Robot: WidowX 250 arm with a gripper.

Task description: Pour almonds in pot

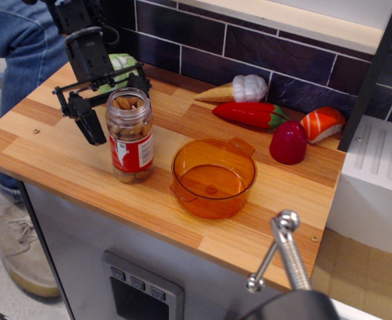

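Chunky almonds (pixel 131 127) are crowded up to the jar's open neck (pixel 129 101), so the almonds will trickle out in small bunches and some will stay behind when the robot pours.
A clear plastic jar (pixel 131 137) with a red-and-white label stands upright on the wooden counter, open at the top, with tan-brown almonds (pixel 126 103) inside. The translucent orange pot (pixel 213 177) with two small side handles sits empty to the jar's right. My black gripper (pixel 116 103) comes down from the upper left and is open. One finger (pixel 89 123) is just left of the jar. The other finger (pixel 141 77) is behind the jar's top. The jar's upper part lies between them, and I cannot tell whether they touch it.
A green cabbage toy (pixel 124 63) sits behind the gripper. An ice cream cone toy (pixel 248 87), a red pepper toy (pixel 253 115), a dark-red vegetable toy (pixel 288 143) and a salmon sushi toy (pixel 321 123) line the back right. A person in jeans (pixel 23 40) sits at left. A metal handle (pixel 286 250) juts up at the front right.
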